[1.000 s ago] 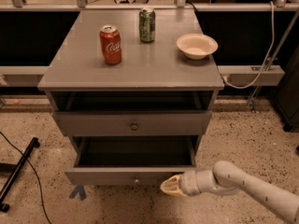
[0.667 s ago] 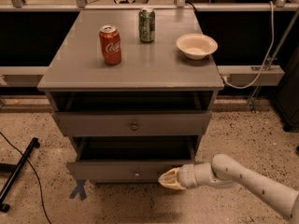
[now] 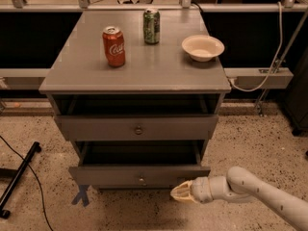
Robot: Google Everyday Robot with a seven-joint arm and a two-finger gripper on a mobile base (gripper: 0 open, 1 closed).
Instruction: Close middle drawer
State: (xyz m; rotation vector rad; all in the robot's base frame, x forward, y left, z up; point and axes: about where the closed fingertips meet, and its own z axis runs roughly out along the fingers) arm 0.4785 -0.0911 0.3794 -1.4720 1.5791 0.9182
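Note:
The corner of the middle drawer's panel [image 3: 203, 181] has the end of my gripper low beside it, so I should back away, come in closer to the knob [image 3: 141, 179] and push the panel.
The middle drawer [image 3: 110, 175] is the lower of the two grey drawers that show. It stands pulled out of the cabinet, with a low flat front panel and a small round knob [image 3: 141, 179]. Its dark box is open to view behind the panel. My gripper [image 3: 180, 192] is low at the right, its cream tip just below and in front of the panel's lower right corner. The pale arm runs off to the bottom right.
The drawer above [image 3: 138, 129] has a taller front and also stands slightly out. On the cabinet top [image 3: 159, 71] are a red cola can [image 3: 114, 46], a green can [image 3: 151, 26] and a cream bowl [image 3: 202, 47]. A black stand leg [image 3: 19, 179] lies on the floor to the left.
The middle drawer's front has slid a little way back towards the cabinet. My gripper rose against the panel's right end, then sank slightly lower and to the right.

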